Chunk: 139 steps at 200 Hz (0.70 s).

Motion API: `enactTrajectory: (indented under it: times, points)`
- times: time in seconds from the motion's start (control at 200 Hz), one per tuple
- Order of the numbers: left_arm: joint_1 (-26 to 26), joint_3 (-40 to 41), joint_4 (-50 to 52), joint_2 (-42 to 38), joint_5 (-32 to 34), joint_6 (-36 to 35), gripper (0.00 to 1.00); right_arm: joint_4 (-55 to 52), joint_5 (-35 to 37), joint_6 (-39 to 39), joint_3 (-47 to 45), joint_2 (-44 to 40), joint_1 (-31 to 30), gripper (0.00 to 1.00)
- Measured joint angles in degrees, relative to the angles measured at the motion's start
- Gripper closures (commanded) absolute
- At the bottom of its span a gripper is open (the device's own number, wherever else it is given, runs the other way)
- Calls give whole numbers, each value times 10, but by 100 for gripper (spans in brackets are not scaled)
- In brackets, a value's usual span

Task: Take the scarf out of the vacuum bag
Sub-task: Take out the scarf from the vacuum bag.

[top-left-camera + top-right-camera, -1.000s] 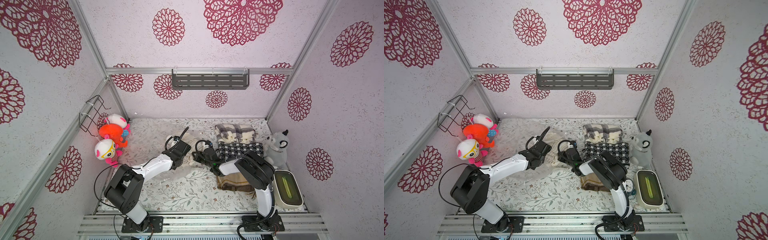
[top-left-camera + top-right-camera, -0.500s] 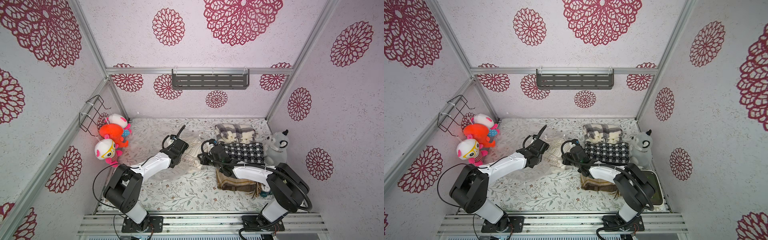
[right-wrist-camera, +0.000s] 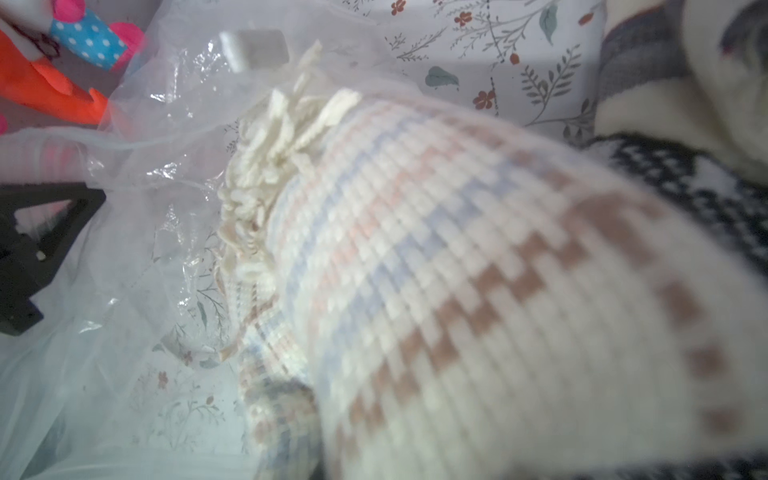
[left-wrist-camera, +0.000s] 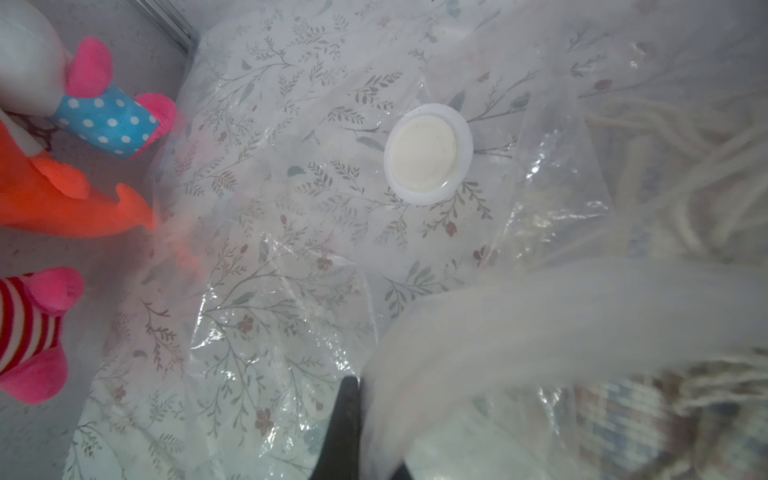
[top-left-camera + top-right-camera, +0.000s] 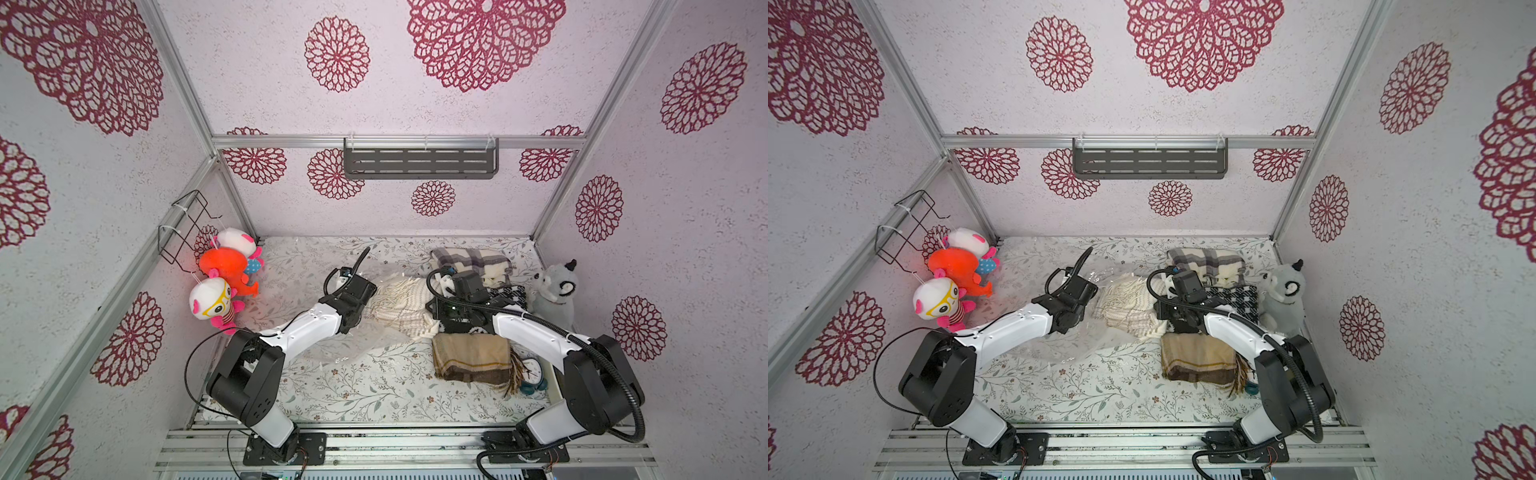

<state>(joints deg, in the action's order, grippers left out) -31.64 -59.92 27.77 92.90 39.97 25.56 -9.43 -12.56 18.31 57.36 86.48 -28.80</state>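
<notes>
The robot's left gripper should pull the bag toward the plush toys (image 5: 228,270) while the right gripper draws the scarf out, because the scarf's fringed end (image 5: 387,301) lies under the bag's film.
A cream knitted scarf (image 5: 401,305) (image 5: 1129,305) with a fringe lies mid-table between both grippers. Its fringed end (image 3: 266,166) sits under the film of the clear crinkly vacuum bag (image 5: 357,347) (image 3: 124,257). The bag spreads to the left, and its round white valve cap (image 4: 428,153) faces up. My left gripper (image 5: 370,297) (image 4: 365,399) is shut on a fold of the bag's plastic. My right gripper (image 5: 433,309) (image 5: 1156,311) is shut on the scarf's other end. The knit (image 3: 478,291) hides its fingers in the right wrist view.
A grey plaid scarf (image 5: 471,259), a black-and-white knit one (image 5: 509,295) and a tan one (image 5: 471,359) lie folded at the right. A grey plush (image 5: 555,291) stands beside them. Bright plush toys (image 5: 224,266) hang at the left wall. A small clock (image 5: 532,370) lies by the tan scarf.
My right arm has swung its elbow out to the right and drawn the scarf rightward, so more of the knit shows. My left gripper has kept its hold on the bag.
</notes>
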Motion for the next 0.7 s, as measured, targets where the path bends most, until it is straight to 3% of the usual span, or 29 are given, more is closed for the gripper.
enactTrajectory:
  times: [0.215,0.49,0.695]
  points:
    - [12,16,-6,-13,-1,9,100,-24,-14,-78,40,7,40,100]
    - [23,50,-31,-89,-25,10,100,-7,-74,-92,34,32,110,100]
    - [27,9,-30,7,-27,9,100,14,-150,-74,30,32,120,100]
